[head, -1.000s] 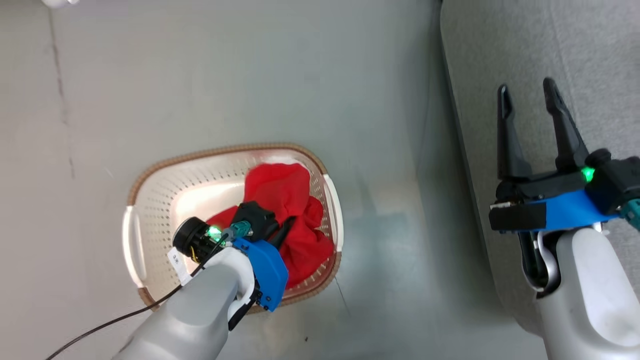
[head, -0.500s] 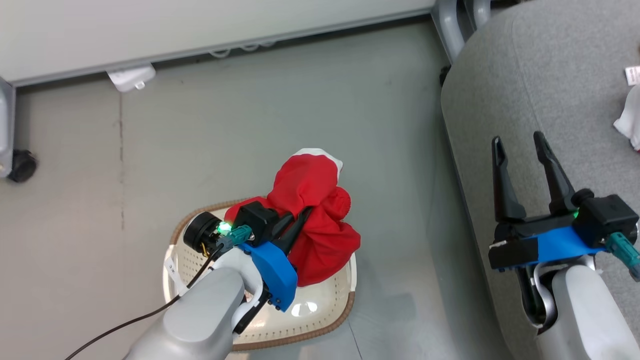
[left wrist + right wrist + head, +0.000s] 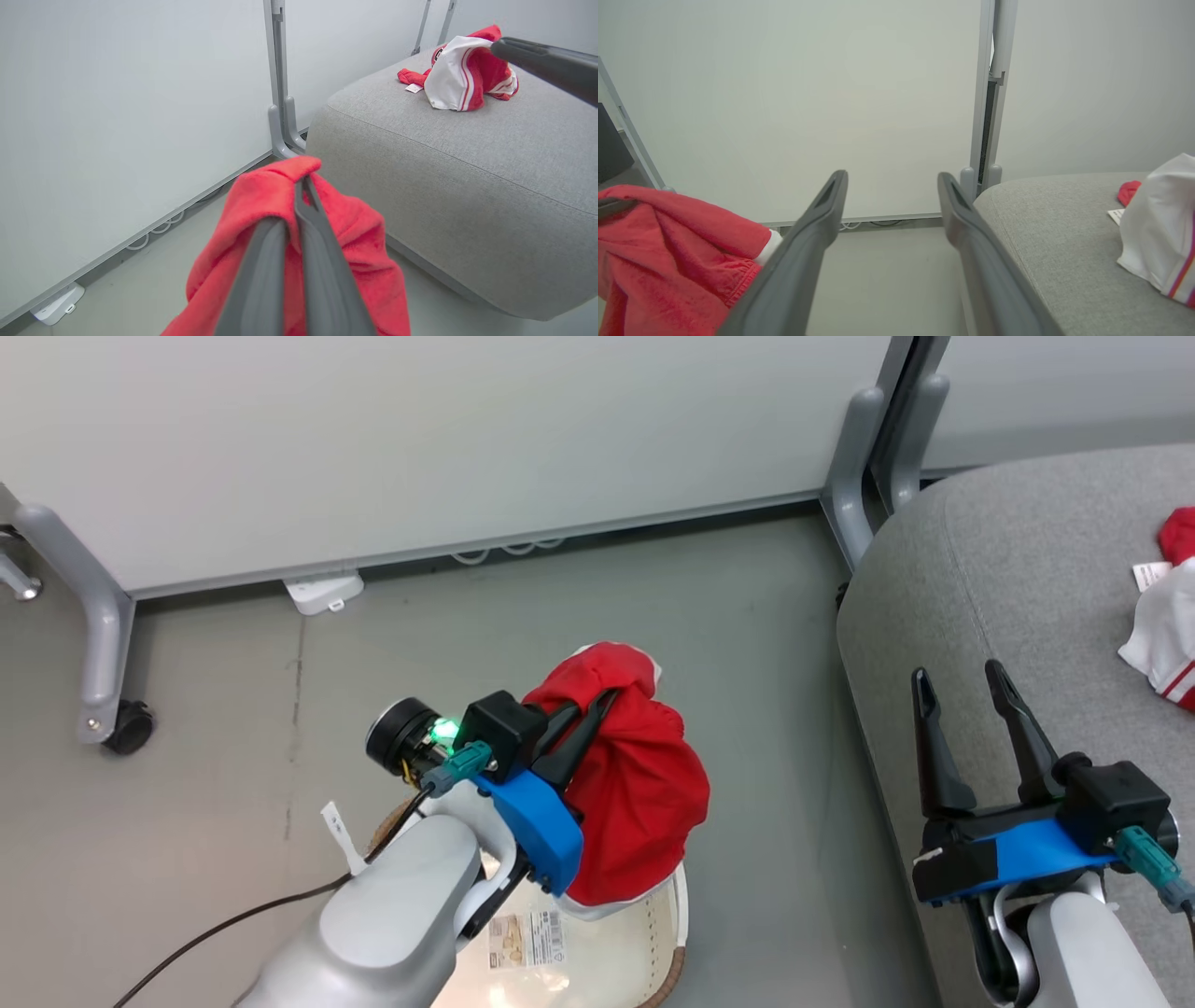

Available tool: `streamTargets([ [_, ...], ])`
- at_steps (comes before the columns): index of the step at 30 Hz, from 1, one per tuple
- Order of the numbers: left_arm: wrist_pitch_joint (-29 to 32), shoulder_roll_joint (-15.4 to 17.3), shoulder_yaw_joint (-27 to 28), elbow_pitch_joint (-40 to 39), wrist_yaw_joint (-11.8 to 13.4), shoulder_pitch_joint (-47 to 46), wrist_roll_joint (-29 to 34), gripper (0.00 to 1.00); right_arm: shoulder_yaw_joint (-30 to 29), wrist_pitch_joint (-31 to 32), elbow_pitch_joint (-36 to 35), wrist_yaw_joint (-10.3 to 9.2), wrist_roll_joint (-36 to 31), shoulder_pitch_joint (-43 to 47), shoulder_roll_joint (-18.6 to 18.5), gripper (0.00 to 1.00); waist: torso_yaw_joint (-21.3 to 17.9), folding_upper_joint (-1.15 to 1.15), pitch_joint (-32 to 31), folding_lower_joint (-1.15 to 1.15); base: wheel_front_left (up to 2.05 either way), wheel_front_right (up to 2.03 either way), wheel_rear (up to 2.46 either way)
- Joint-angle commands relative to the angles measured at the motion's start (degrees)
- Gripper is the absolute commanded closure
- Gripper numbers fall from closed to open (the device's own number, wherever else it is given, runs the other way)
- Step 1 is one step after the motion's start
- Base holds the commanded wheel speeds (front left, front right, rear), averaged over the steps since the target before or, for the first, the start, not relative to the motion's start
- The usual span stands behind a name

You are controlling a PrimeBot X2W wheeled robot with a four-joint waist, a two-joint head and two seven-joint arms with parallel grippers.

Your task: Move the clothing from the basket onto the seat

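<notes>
The robot should expect an empty basket under the plain red garment when it carries that garment away, because the label shows on the basket's bottom.
My left gripper is shut on the plain red garment, which hangs in the air above the cream-white basket. From the left wrist, the dark fingers pinch a fold of that garment. The red jersey with white stripes lies crumpled on the grey seat, far right in the head view. My right gripper hovers open over the seat's left edge with nothing between its fingers. The right wrist view catches the plain red garment at left.
A pale grey partition panel on metal legs with a castor stands behind. A small white box sits on the floor at its foot. A label lies on the basket's floor.
My left gripper has lifted the plain red garment up out of the basket. The head camera has tilted up, bringing the partition and the jersey on the seat into view.
</notes>
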Motion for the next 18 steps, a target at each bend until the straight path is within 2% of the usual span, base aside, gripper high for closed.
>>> streamTargets([
  [1, -0.3, 0.1, 0.1, -0.4, -0.1, -1.1, 0.2, 1.00, 0.1, 0.0, 0.2, -0.04, 0.2, 1.0, -0.1, 0.00, 0.5, 0.00, -1.2, 0.01, 0.00, 0.00, 0.00],
  [18, 1.1, -1.0, -1.2, -3.9, 0.1, -3.1, -0.2, 1.00, 0.7, 0.0, 0.8, -0.04, 0.4, 5.2, 0.3, 0.00, 1.2, 0.00, -7.5, 0.01, 0.00, 0.00, 0.00],
])
